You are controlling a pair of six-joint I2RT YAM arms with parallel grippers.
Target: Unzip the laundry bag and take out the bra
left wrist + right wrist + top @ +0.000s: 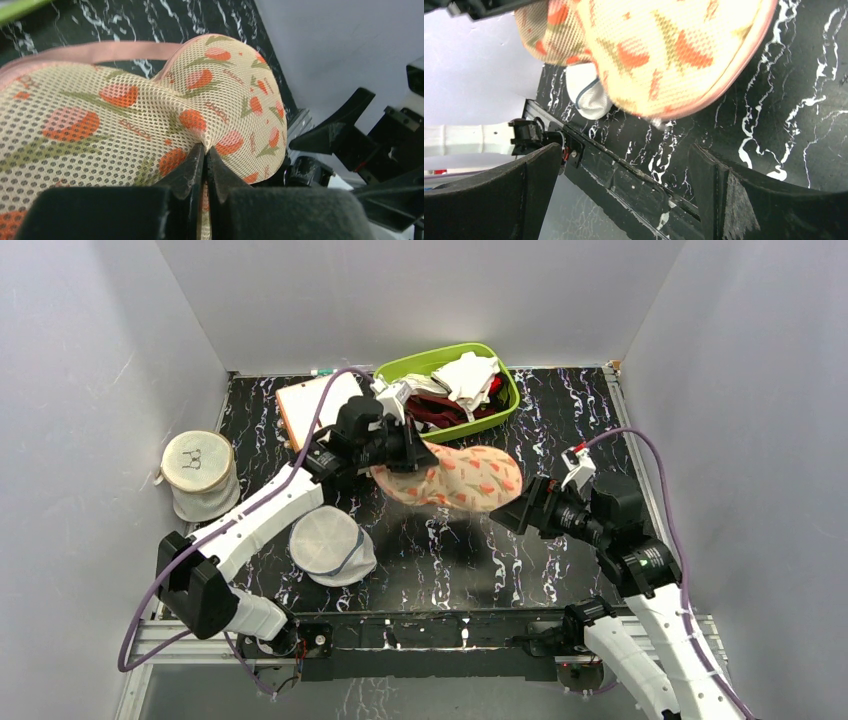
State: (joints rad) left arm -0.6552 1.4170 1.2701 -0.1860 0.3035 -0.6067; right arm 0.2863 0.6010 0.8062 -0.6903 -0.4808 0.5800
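My left gripper should keep lowering the laundry bag (472,478), which hangs spread out over open black tabletop (430,550) and clear of the green bin, until the bag lies flat, and then let go.
The laundry bag (455,478) is a peach-pink mesh case with red and green print, held off the table at the middle. My left gripper (412,454) is shut on a pinch of its fabric near the bag's middle; the closed fingertips (192,165) bite the mesh (125,115) in the left wrist view. My right gripper (510,514) is open and empty just right of and below the bag. In the right wrist view the bag (659,45) hangs above the spread fingers (711,170), and a small silver zip pull (657,122) dangles from its pink edge. The bra is hidden.
A green bin (500,415) with white cloths and a dark red garment stands at the back. An orange-edged pad (312,400) lies back left. A round white mesh pouch (328,545) lies front left. A white mesh cylinder bag (198,475) stands at the left edge.
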